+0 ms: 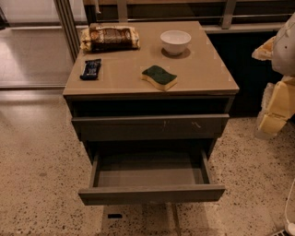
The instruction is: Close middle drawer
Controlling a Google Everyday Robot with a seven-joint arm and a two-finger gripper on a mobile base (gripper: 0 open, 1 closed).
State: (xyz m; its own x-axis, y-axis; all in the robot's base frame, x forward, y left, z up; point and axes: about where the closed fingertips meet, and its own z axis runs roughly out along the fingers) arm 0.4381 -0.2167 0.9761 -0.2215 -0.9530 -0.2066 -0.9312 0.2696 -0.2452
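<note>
The pulled-out front (152, 195) covers the lower part of the cabinet. A hidden bottom drawer should come into view when I push the middle drawer (150, 171) in.
The middle drawer (150, 193) is pulled far out of the grey-brown cabinet. Its plain flat front faces me low in the view, and its bare grey inside (150, 173) holds nothing. Above it, the top drawer front (150, 126), with small white scratches, stands slightly out from the cabinet. My gripper (272, 117), with pale yellow and white parts, hangs at the right edge of the view. It is to the right of the cabinet and higher than the cabinet top, apart from both drawers and holding nothing that I can see.
On the cabinet top (207, 73) are a white bowl (175, 41), a green and yellow sponge (159, 76), a brown snack bag (109, 38) and a dark blue bar (91, 68). Speckled floor (37, 175) surrounds the cabinet. A railing (184, 11) runs behind it.
</note>
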